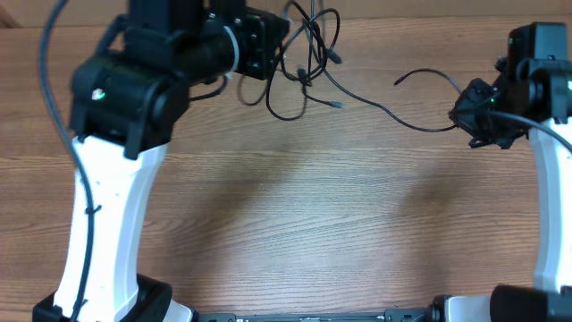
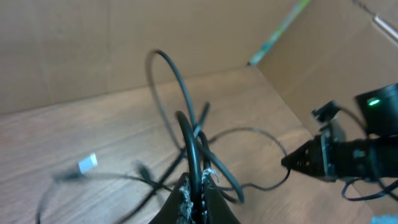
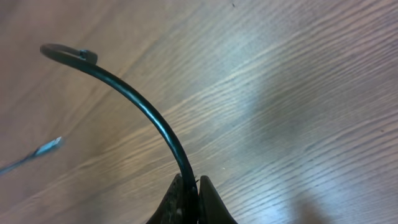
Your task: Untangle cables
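A cable is held near its loose end [image 1: 399, 82] by my right gripper, far from the heap of loops [image 1: 308, 73], so my right gripper should open and pull a strand of cable out of those loops.
Several thin black cables [image 1: 313, 67] lie in a tangle of loops at the back of the table. My left gripper [image 1: 284, 43] is at the tangle's left edge. In the left wrist view it [image 2: 199, 190] is shut on one black cable [image 2: 186, 134] that loops upward from the jaws. One cable [image 1: 393, 116] trails right from the tangle to my right gripper [image 1: 458, 113], and its free end [image 1: 399, 80] curls back to the left. In the right wrist view that gripper [image 3: 191, 190] is shut on this cable [image 3: 143, 106], which arcs up and left to its tip [image 3: 84, 55].
A plug end [image 2: 87, 163] shows at the right side of the tangle, and a plug [image 3: 50, 147] shows blurred at the left of the right wrist view. Brown cardboard walls [image 2: 93, 43] stand behind the table. The right arm's head [image 2: 348, 155] shows in the left wrist view.
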Motion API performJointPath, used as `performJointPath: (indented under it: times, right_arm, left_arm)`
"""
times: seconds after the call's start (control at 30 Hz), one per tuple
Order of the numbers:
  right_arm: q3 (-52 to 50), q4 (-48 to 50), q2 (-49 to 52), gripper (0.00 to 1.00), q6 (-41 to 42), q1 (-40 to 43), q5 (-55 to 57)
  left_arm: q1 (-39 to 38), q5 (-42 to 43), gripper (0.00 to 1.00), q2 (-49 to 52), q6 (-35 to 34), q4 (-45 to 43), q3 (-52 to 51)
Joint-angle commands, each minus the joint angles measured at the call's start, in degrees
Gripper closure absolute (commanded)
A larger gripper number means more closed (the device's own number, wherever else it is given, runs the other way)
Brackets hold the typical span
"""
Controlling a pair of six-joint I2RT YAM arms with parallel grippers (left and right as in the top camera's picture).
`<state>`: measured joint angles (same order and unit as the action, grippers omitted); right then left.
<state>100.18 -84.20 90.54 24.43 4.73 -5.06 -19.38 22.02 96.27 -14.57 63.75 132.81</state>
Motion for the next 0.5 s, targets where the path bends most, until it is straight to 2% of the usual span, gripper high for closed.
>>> performJointPath:
  times: [0.0, 0.07, 0.1, 0.17, 0.23, 0.3, 0.4, 0.47]
  right_arm:
    - [1.4, -0.59, 1.81, 0.96, -2.47, 0.17, 1.57]
    - [1.4, -0.79, 2.89, 0.94, -3.82, 0.17, 0.9]
    - [1.4, -0.72, 3.23, 0.9, -6.1, 0.17, -0.85]
    - [1.42, -0.24, 3.41, 0.74, -10.99, 0.17, -6.05]
    - [1.9, 0.09, 3.32, 0.51, -14.95, 0.11, -11.21]
    - [2.93, 0.24, 3.32, 0.38, -17.2, 0.11, -15.72]
    - [5.14, 0.35, 3.32, 0.3, -20.83, 0.11, -24.9]
    - [6.36, 0.63, 3.32, 0.28, -23.15, 0.11, -31.5]
  left_arm:
    - [2.43, -0.11, 0.96, -0.72, 0.42, -0.83, 0.48]
    - [3.69, -0.11, 0.96, -1.27, -0.02, -0.98, 0.48]
    - [4.04, -0.04, 0.96, -1.4, -0.04, -0.98, 0.48]
    - [4.02, 0.61, 0.96, -1.38, -0.11, -0.87, 0.48]
    - [3.3, 1.42, 0.96, -1.14, 0.0, -0.52, 0.48]
    - [2.47, 1.64, 0.96, -0.92, 0.0, -0.35, 0.48]
    - [1.49, 1.9, 0.96, -0.57, 0.0, -0.35, 0.46]
    - [1.31, 1.92, 0.96, -0.5, -0.02, -0.35, 0.46]
